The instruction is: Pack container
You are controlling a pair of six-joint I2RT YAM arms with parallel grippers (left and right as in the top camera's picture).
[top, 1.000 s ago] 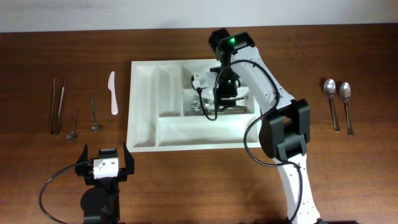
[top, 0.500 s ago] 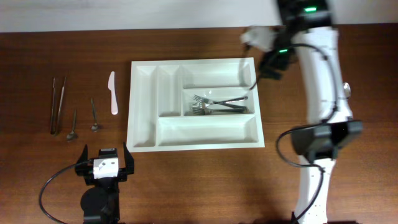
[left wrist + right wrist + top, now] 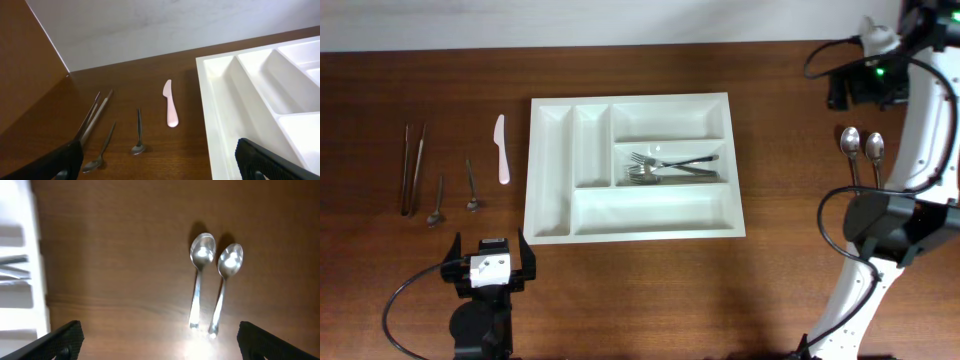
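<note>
The large spoon nearer the tray (image 3: 850,140) is clear of its neighbour. My right gripper should keep going down until its fingers are on both sides of that spoon's handle (image 3: 855,174), and then close.
The container (image 3: 650,212) is a big white cutlery tray in the middle of the table, with several forks (image 3: 665,168) lying in its middle long compartment. My right gripper (image 3: 852,88) hangs open at the back right, empty, just behind two large spoons (image 3: 853,165). The right wrist view shows those spoons (image 3: 200,265) side by side on the wood ahead of the gripper (image 3: 160,340), with the tray's edge (image 3: 35,255) at the left. My left gripper (image 3: 488,245) rests open near the front left, and its wrist view has the tray wall (image 3: 225,115) beside the gripper (image 3: 160,162).
Left of the tray lie a white plastic knife (image 3: 502,150), two small spoons (image 3: 472,187) and metal tongs (image 3: 413,165). The left wrist view shows the knife (image 3: 170,102), the spoons (image 3: 138,132) and the tongs (image 3: 95,117). A pale wall runs along the table's back.
My right arm has lifted off the forks in the tray and swung to the back right, above the two spoons. The forks stay in the tray. The left arm has not moved.
</note>
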